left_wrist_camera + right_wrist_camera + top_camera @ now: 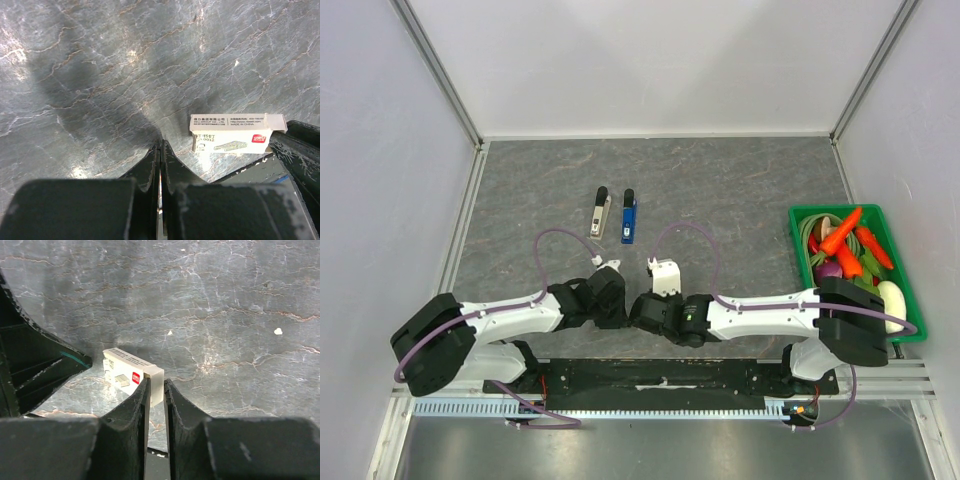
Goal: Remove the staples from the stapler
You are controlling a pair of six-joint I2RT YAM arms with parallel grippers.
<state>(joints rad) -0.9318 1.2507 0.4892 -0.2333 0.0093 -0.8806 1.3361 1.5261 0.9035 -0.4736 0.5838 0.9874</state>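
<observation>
Next, I let go of the box's end (157, 383) with my right gripper and let the box lie flat, because the staple box (122, 371) tilts up on its narrow side in that gripper.
Two staplers lie at the middle of the table: the silver-grey one on the left and the blue one (629, 216) on the right, side by side and untouched. Both grippers are well in front of them, tip to tip. My right gripper (156, 382) is shut on one end of a small white staple box (131, 374), which also shows in the left wrist view (235, 132). My left gripper (160, 142) is shut, with nothing clearly in it, just left of the box. In the top view the left gripper (620, 300) and the right gripper (638, 310) hide the box.
A green bin (835, 208) with carrots and other vegetables stands at the right edge of the table. White walls close off the back and both sides. The arms' bases sit on a black rail at the near edge.
</observation>
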